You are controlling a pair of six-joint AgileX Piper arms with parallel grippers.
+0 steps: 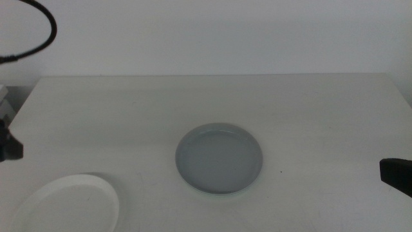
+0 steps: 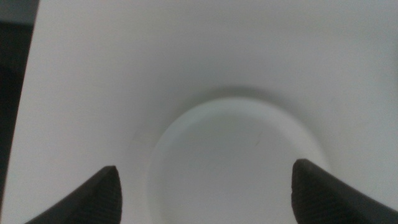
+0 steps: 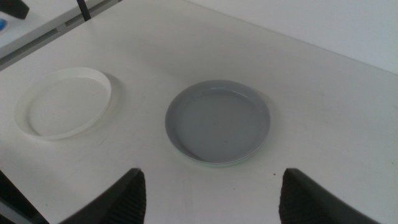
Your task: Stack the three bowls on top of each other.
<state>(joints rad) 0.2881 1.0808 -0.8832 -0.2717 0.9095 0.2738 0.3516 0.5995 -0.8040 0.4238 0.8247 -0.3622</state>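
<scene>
Just a thin mint green rim (image 1: pixel 221 195) shows under the grey-blue bowl. The white bowl (image 1: pixel 69 205) will fit in just as closely when I stack it.
A grey-blue bowl (image 1: pixel 219 158) sits at the middle of the table, and a thin mint green rim (image 3: pixel 214 163) peeks out from under its near edge, so it rests in the mint green bowl. The white bowl (image 1: pixel 64 205) lies alone at the front left. My left gripper (image 2: pixel 205 167) hovers open above the white bowl (image 2: pixel 230 162), its jaws spread narrower than the dish. My right gripper (image 3: pixel 212 171) is open and empty, held back from the grey-blue bowl (image 3: pixel 217 120) at the table's right side (image 1: pixel 396 175).
The white table (image 1: pixel 309 116) runs to a pale wall at the back. A black cable (image 1: pixel 38 38) loops at the top left. The table's left edge (image 2: pixel 25 112) drops to a dark floor beside the white bowl.
</scene>
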